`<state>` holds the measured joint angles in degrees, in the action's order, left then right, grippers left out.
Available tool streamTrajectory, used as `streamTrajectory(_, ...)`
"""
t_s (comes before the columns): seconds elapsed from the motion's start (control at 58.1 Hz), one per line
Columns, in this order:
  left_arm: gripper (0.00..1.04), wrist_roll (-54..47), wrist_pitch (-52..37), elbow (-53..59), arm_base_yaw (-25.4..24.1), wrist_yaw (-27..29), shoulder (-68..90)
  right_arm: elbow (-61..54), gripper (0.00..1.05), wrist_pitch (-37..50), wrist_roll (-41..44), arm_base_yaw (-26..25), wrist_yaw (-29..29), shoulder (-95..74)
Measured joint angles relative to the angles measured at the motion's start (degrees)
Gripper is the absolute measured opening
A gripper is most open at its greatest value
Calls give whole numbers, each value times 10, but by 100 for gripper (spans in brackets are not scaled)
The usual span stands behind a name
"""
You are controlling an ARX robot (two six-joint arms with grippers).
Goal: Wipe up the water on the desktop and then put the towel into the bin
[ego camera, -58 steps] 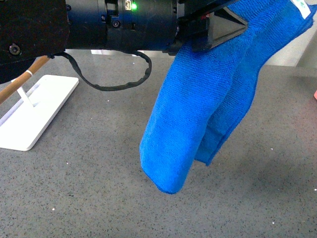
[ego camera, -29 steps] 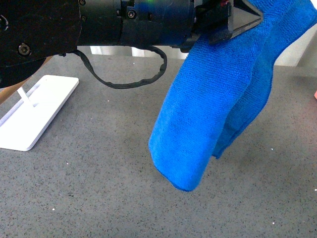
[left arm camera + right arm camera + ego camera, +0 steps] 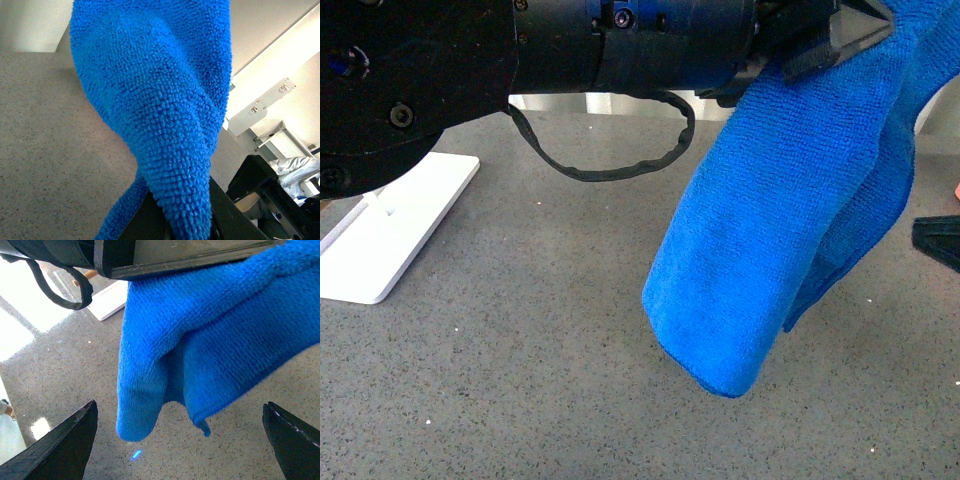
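The towel's lower end [image 3: 142, 402] is hanging in limp folds, so the blue towel [image 3: 220, 350] will bunch up and sag around the robot's right gripper when the robot carries it.
The blue towel [image 3: 770, 250] hangs folded from my left gripper [image 3: 840, 35], which is shut on its upper end, high above the speckled dark-grey desktop [image 3: 520, 380]. The towel's lower end dangles clear of the surface. In the left wrist view the towel [image 3: 160, 100] fills the middle of the frame and runs down between the shut jaws of the left gripper [image 3: 187, 225]. My right gripper [image 3: 182, 440] stands open to the right of the towel [image 3: 200, 340], with nothing between its fingers [image 3: 75, 440]. The bin is out of view, and I cannot make out water on the desktop.
A white rectangular rack base [image 3: 390, 230] lies on the desktop at the left. A black cable loop [image 3: 610, 165] sags under the left arm. A dark right fingertip [image 3: 938, 242] shows at the right edge. A white wall rises behind the desktop.
My left arm has carried the towel to the right and slightly up. A right fingertip has come into the front view at the right edge.
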<state>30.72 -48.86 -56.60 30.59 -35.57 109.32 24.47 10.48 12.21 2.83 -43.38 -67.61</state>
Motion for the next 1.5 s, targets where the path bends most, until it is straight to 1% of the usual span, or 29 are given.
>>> streamTrajectory(0.344, 6, 11, -1, -2, 7, 7, 0, 22, 98, 80, -32, 14, 5, -74)
streamTrajectory(0.499, 6, 12, -1, -2, 7, 7, 0, 35, 98, 107, -48, 28, 16, -102)
streamTrajectory(0.551, 6, 13, -1, -2, 7, 8, -1, 39, 92, 115, -54, 35, 19, -107)
streamTrajectory(0.671, 6, 16, -1, -2, 7, 9, -1, 48, 74, 133, -65, 49, 31, -116)
streamTrajectory(0.723, 6, 18, -2, -2, 7, 9, -1, 49, 69, 138, -69, 52, 33, -119)
streamTrajectory(0.757, 6, 20, -2, -2, 7, 9, -2, 50, 64, 142, -72, 55, 34, -122)
streamTrajectory(0.826, 6, 22, -3, -2, 7, 9, -2, 51, 49, 151, -78, 61, 39, -129)
streamTrajectory(0.861, 6, 23, -3, -2, 7, 9, -2, 52, 46, 153, -79, 62, 39, -131)
streamTrajectory(0.947, 6, 26, -3, -2, 7, 9, -3, 56, 28, 156, -82, 63, 44, -135)
streamTrajectory(0.981, 6, 26, -3, -2, 7, 9, -3, 57, 25, 156, -82, 63, 45, -135)
streamTrajectory(1.016, 6, 26, -3, -2, 7, 10, -4, 58, 18, 156, -82, 63, 47, -135)
streamTrajectory(1.085, 6, 26, -2, -2, 6, 10, -5, 59, 11, 155, -82, 63, 48, -135)
streamTrajectory(1.153, 6, 25, 4, -2, 3, 13, -5, 60, 5, 150, -81, 63, 50, -134)
streamTrajectory(1.429, 7, 24, 27, -7, -14, 28, -6, 67, 5, 129, -68, 51, 60, -133)
streamTrajectory(1.446, 8, 25, 28, -7, -14, 29, -6, 67, 5, 129, -67, 50, 60, -134)
streamTrajectory(1.498, 18, 25, 32, -7, -20, 33, -6, 67, 5, 129, -66, 48, 61, -134)
